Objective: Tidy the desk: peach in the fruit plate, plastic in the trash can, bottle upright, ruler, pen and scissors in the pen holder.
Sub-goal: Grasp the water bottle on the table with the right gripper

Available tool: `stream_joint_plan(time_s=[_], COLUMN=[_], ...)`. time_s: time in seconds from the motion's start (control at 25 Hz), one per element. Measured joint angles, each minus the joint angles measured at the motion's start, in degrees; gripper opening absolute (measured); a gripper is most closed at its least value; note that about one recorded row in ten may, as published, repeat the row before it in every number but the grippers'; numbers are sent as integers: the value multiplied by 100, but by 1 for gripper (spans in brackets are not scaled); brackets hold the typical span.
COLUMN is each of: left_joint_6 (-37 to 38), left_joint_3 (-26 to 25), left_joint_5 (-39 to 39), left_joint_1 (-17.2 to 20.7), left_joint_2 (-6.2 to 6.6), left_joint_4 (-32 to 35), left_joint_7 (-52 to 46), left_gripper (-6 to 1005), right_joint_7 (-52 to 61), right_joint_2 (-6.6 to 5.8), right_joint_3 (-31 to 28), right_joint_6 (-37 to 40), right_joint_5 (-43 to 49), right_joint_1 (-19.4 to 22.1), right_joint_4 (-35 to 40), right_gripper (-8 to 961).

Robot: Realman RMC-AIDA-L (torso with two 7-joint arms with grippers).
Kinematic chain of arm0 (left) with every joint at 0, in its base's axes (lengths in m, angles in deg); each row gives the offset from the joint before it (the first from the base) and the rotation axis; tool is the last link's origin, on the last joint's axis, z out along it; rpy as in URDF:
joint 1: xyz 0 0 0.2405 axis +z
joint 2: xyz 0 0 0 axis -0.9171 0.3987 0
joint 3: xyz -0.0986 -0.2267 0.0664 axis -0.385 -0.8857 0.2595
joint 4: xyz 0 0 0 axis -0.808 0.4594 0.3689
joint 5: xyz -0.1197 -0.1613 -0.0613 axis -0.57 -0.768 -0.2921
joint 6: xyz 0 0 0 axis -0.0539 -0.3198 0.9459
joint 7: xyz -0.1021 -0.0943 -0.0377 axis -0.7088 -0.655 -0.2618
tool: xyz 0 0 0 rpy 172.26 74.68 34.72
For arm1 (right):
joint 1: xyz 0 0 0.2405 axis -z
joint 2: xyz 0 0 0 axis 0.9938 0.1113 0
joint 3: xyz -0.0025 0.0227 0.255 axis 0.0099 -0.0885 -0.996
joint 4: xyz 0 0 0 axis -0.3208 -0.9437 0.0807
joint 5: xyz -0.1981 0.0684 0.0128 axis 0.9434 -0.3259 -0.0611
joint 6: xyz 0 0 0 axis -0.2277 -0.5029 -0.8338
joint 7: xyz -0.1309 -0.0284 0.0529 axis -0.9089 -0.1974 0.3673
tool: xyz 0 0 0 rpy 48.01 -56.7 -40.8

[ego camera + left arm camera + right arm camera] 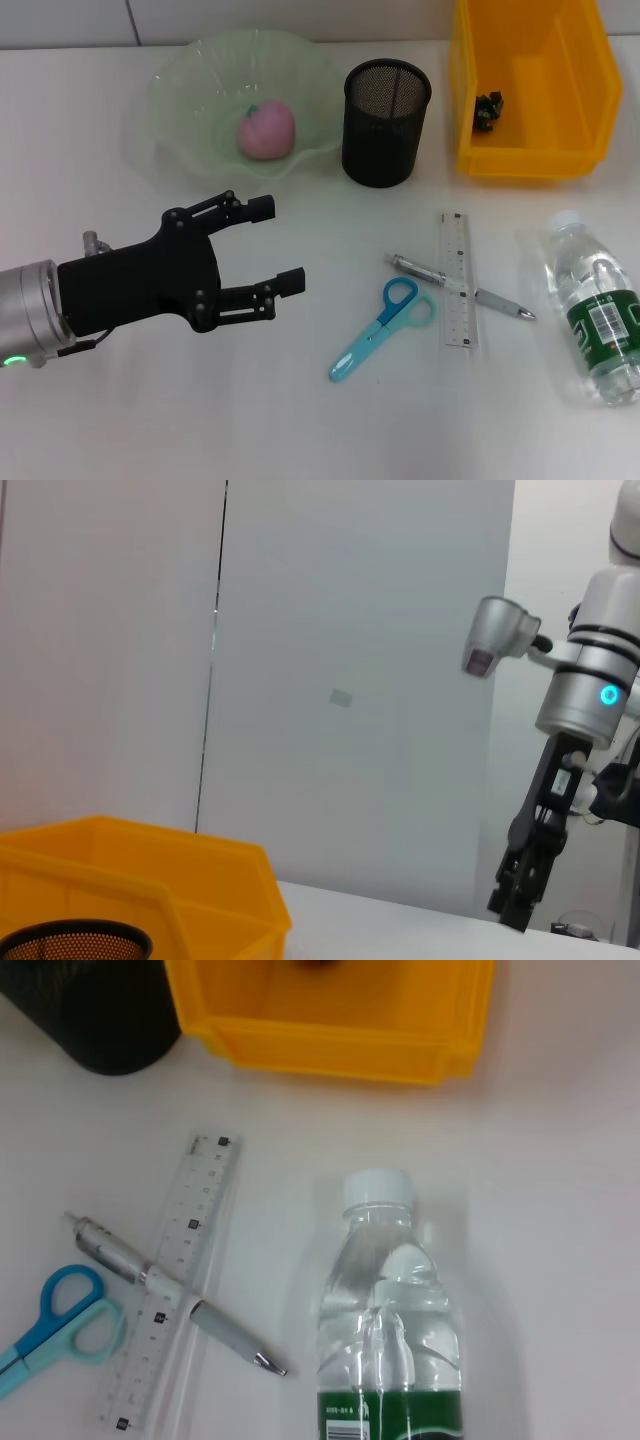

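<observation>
The bottle (584, 264) is lying flat, a long way from my left gripper. My right gripper should therefore pick it up by the green label (606, 324) and bring its cap to my left gripper.
A pink peach (265, 130) lies in the green fruit plate (190, 90). The black mesh pen holder (385, 120) stands empty beside it. A clear ruler (455, 240) lies flat with a silver pen (420, 270) across it and blue scissors (385, 325) to their left. The bottle (595, 310) lies on its side at the right. A small dark scrap (488, 110) sits in the yellow bin (530, 150). My left gripper (278, 243) is open and empty, below the plate. My right gripper (515, 910) hangs above the bottle (390, 1300).
The right wrist view also shows the ruler (185, 1260), pen (150, 1275), scissors (55, 1325) and the yellow bin's front wall (330, 1045). The white table runs to a wall behind the plate and bin.
</observation>
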Motion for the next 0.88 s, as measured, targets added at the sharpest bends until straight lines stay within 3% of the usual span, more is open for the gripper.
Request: stream_joint_plan(time_s=[0.28, 0.88], left_joint_6=[15, 28], left_joint_3=[1, 5], left_joint_5=[0, -1], left_joint_1=[-13, -20], left_joint_2=[1, 0], left_joint_4=[0, 9], left_joint_7=[-2, -2], left_gripper=[822, 818], right_joint_7=[-2, -23], right_joint_2=[-1, -33], right_joint_3=[331, 748], right_joint_6=[-740, -1296], right_joint_5=[-1, -10], right_joint_1=[-22, -296], right_joint_4=[-922, -1903], right_gripper=[816, 805])
